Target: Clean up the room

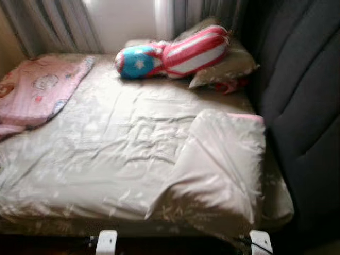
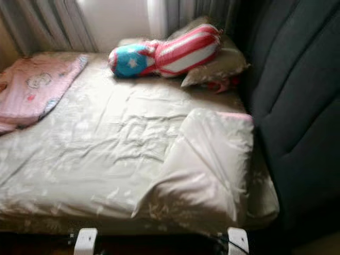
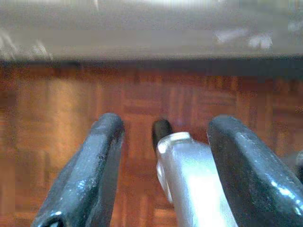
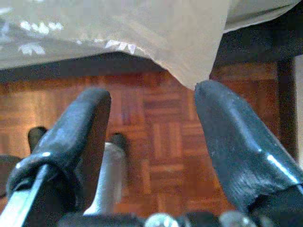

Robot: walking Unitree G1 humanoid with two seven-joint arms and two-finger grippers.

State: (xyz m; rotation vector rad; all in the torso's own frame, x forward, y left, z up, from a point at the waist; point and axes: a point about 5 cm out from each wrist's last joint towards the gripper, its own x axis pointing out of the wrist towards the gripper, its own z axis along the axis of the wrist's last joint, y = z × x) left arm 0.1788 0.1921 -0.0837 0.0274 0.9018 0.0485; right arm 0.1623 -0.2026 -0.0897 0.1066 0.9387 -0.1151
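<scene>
My gripper will pull the folded-back duvet toward the headboard, and its slanted side (image 1: 173,178) will swing straight, because the duvet flares loosely from its pink far edge (image 1: 244,116).
A bed with a crumpled beige duvet (image 1: 122,143) lies before me. The duvet's near right corner (image 1: 223,159) is folded back on itself. A pink blanket (image 1: 37,90) lies bunched at the bed's left side. At the far end a red-and-white striped bolster with a blue starred end (image 1: 175,53) rests on a beige pillow (image 1: 228,66). My left gripper (image 3: 169,126) hangs open over the parquet floor below the bed's edge. My right gripper (image 4: 152,93) is open too, just under a hanging duvet corner (image 4: 189,42), and nothing sits between its fingers.
A dark padded headboard (image 1: 303,95) runs along the bed's right side. Grey curtains (image 1: 58,24) hang behind the bed against a pale wall. Parquet floor (image 3: 57,104) lies under both grippers. The white ends of my arms (image 1: 107,241) show at the bed's near edge.
</scene>
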